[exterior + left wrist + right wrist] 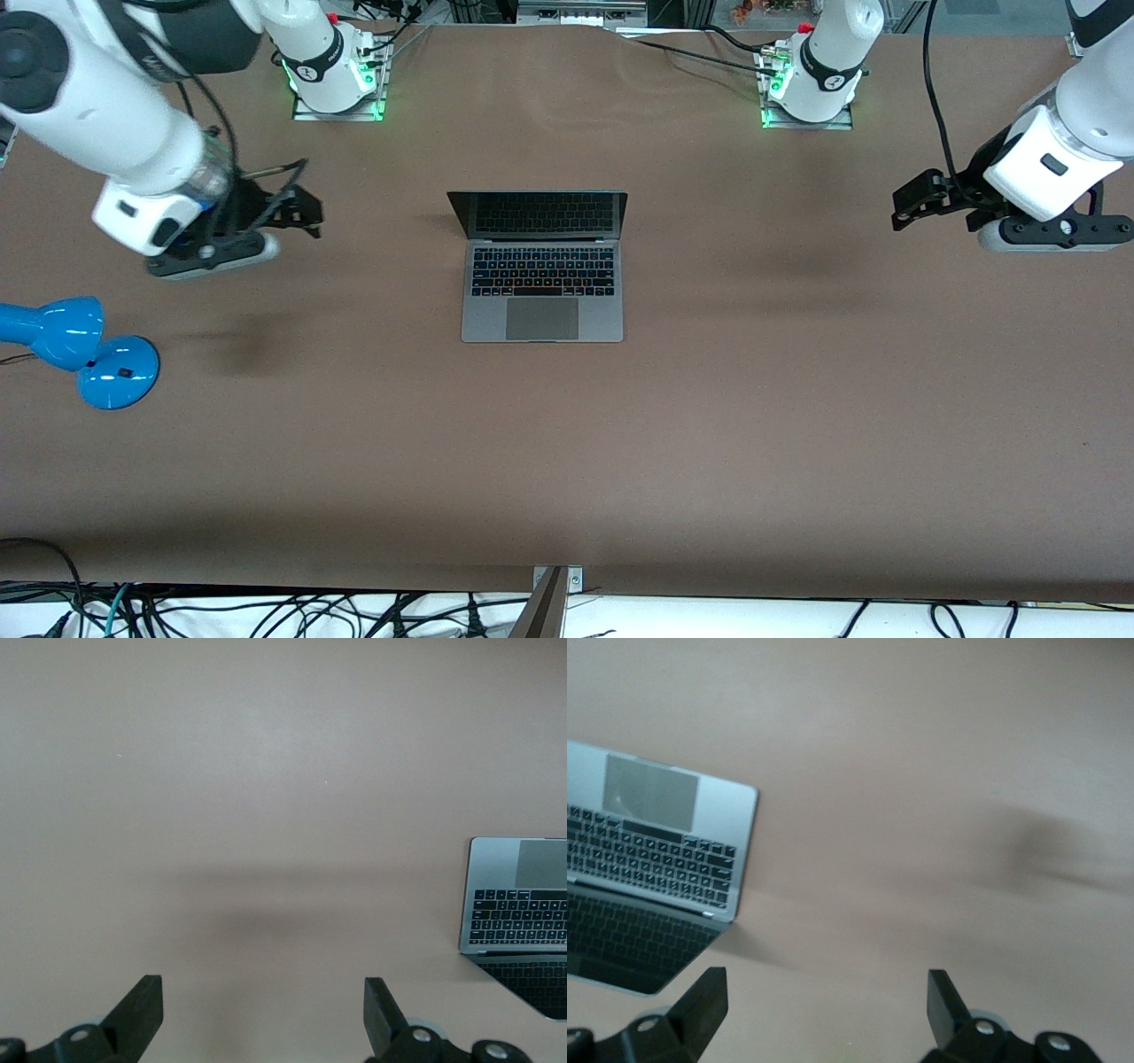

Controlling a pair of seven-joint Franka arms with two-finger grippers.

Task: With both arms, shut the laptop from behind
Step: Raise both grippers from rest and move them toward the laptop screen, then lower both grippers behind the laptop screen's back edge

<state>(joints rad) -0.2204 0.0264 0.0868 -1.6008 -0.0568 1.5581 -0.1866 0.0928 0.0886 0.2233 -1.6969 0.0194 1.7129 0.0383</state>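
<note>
My push from behind should swing the dark screen (544, 213) flat over the keyboard while the laptop's base stays put, since a hinge (544, 241) runs between them.
The grey laptop (542, 266) stands open in the middle of the brown table, its dark screen upright at the edge toward the robots' bases, keyboard and trackpad facing the front camera. It also shows in the left wrist view (521, 904) and the right wrist view (651, 864). My left gripper (912, 202) hangs open and empty over bare table toward the left arm's end, well apart from the laptop. My right gripper (297, 206) hangs open and empty over bare table toward the right arm's end, also apart from the laptop. Both wrist views show wide-spread fingers (142, 1010) (704, 1001) with only tabletop between them.
A blue desk lamp (84, 350) lies on the table at the right arm's end, nearer the front camera than the right gripper. The arm bases (332, 75) (811, 84) stand along the table's edge. Cables hang under the table's front edge (266, 611).
</note>
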